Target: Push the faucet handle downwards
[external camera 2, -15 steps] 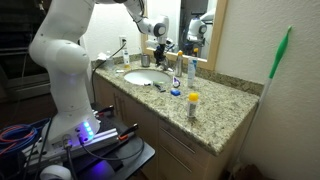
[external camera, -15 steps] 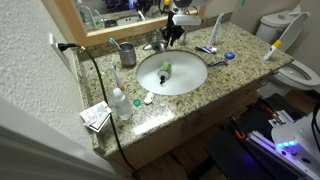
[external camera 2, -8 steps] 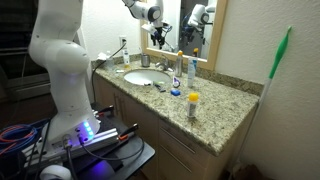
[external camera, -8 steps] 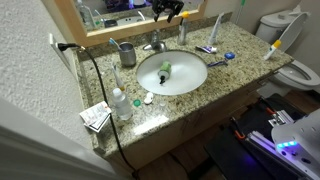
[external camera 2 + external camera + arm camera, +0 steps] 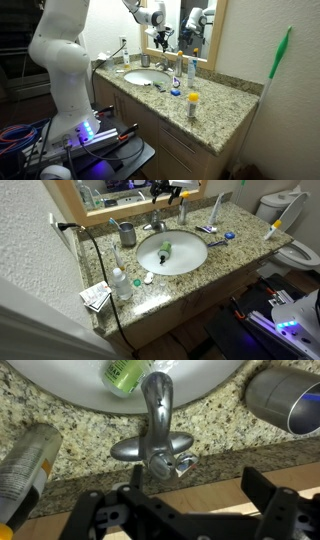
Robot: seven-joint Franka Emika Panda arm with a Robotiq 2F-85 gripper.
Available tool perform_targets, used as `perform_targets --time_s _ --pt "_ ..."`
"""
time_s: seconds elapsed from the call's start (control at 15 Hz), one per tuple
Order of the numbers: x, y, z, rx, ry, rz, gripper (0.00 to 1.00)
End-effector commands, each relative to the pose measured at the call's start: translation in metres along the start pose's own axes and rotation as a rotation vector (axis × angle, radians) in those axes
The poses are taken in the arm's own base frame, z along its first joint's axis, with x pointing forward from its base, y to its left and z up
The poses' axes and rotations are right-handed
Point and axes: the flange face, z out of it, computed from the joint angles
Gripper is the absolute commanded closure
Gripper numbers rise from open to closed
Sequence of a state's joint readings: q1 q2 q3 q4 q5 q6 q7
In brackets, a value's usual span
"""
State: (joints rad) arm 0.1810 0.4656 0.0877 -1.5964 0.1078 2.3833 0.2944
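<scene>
My gripper's fingers are spread wide above the faucet handle, so I need to move them closer together before I push the handle down.
The faucet handle is a small chrome lever on a short silver faucet behind the white oval basin. In the wrist view it lies just beyond my black fingers, and nothing is between them. My gripper is open and hangs above the faucet, clear of it, up near the mirror's lower edge in both exterior views. A green item lies in the basin.
A grey metal cup stands beside the faucet, with the mirror frame right behind. A white bottle, a black cable and small toiletries sit on the granite counter. A toilet stands beyond the counter's end.
My gripper was down at the faucet and nearly shut. It has since lifted up toward the mirror and opened wide.
</scene>
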Motion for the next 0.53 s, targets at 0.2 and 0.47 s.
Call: perform_targets --time_s 0.2,0.47 --pt "0.032 -0.003 0.051 -0.065 -0.048 0.068 0.00" --pt "0.038 -0.003 0.057 -0.080 -0.076 0.093 0.32"
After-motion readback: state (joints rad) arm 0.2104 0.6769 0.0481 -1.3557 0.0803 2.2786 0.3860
